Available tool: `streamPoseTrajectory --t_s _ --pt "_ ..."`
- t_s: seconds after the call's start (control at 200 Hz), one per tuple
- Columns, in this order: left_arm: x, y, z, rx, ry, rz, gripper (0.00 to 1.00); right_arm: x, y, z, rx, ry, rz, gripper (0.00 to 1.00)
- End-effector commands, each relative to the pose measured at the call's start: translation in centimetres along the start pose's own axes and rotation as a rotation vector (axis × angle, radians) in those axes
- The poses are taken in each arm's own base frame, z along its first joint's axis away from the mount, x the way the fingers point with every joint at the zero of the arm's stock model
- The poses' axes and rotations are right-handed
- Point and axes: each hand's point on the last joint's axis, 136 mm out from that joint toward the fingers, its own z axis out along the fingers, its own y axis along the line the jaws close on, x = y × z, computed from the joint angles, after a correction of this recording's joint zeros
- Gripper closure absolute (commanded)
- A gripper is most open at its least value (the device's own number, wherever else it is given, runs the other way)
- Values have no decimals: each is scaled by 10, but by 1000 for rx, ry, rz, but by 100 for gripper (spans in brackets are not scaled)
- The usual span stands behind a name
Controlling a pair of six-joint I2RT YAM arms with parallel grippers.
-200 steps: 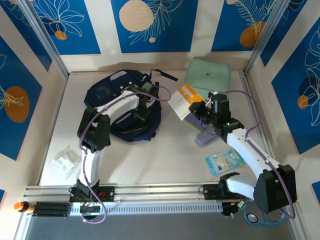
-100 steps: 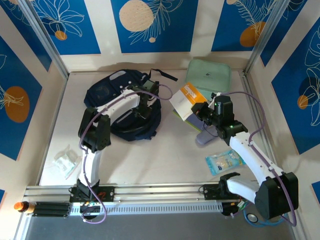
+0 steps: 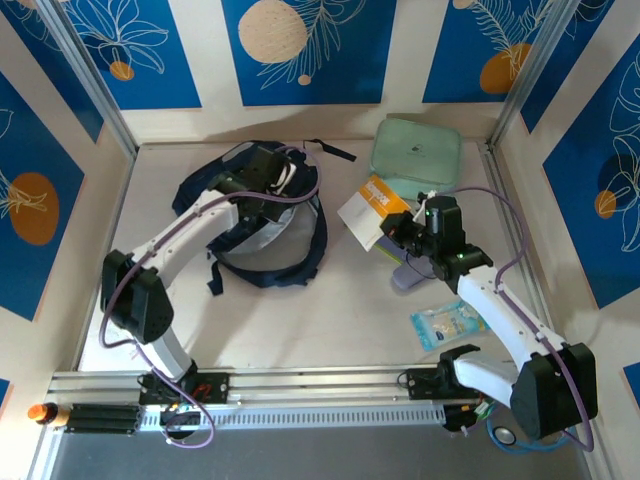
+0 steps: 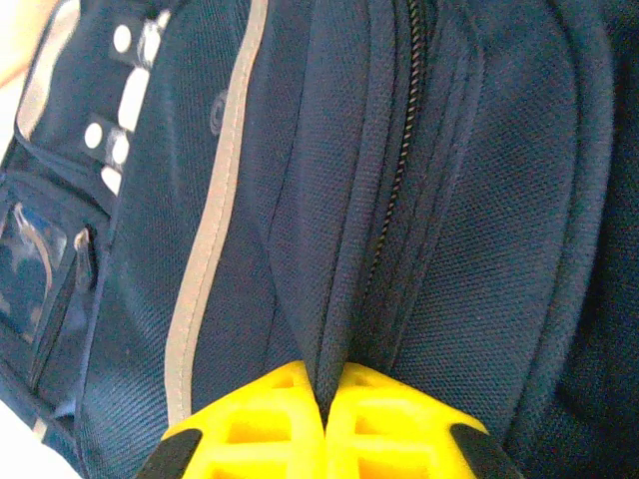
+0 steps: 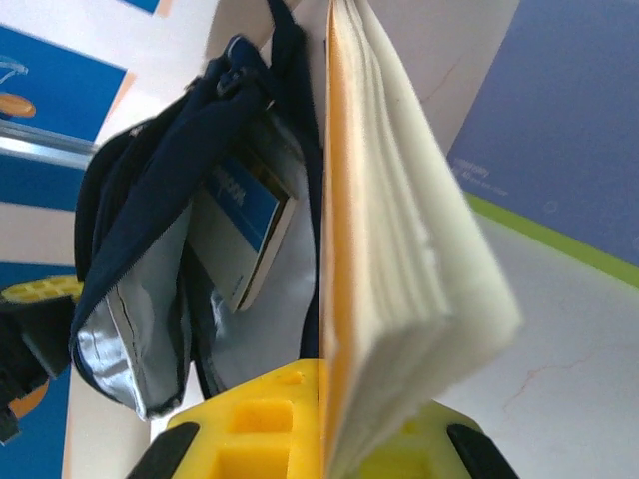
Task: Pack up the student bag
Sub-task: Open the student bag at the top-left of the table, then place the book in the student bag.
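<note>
The orange book points edge-first at the bag's wide opening (image 3: 284, 238), so my right gripper should next carry it over to the bag and slide it in beside the blue book (image 5: 243, 220).
The student bag (image 3: 205, 185), a dark navy backpack, lies at the back left of the table with its mouth held wide, pale grey lining (image 3: 262, 237) showing. My left gripper (image 3: 272, 187) is shut on the bag's upper rim. In the left wrist view the yellow fingertips (image 4: 270, 419) pinch a fold of navy fabric (image 4: 339, 299) beside the zip. My right gripper (image 3: 400, 228) is shut on a thick book with an orange cover (image 3: 372, 205), held off the table to the right of the bag. The right wrist view shows this book (image 5: 399, 249) edge-on and a blue book (image 5: 240, 230) inside the open bag (image 5: 150, 190).
A mint-green zip case (image 3: 417, 150) lies at the back right. Under the right arm sit a purple item (image 3: 408, 277) and a light blue packet (image 3: 450, 322). A clear plastic packet (image 3: 130, 320) lies at the front left. Walls enclose the table on three sides.
My left gripper has shut on the bag's rim and drawn it up and back-left, opening the mouth wide; its elbow swung left. The right gripper with the book barely shifted.
</note>
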Motion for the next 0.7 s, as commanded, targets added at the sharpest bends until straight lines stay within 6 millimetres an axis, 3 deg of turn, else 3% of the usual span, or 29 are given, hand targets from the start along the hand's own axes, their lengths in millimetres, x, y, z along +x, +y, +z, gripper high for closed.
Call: streamPoseTrajectory --t_s 0.0,0.18,0.365,0.615,0.695 --pt "-54 -8 -30 78 -229 -27 100 21 25 5 -119 95 -52 100" --pt "-65 -6 -36 76 -261 -54 100 43 58 24 -253 189 -10 100" --pt "-73 -4 -47 87 -303 -94 100 56 77 56 -274 258 2 100" --pt "-84 -14 -55 167 -346 -148 100 49 110 99 -389 254 9 100" --pt "-84 -16 -56 176 -344 -152 100 51 102 119 -317 265 30 100"
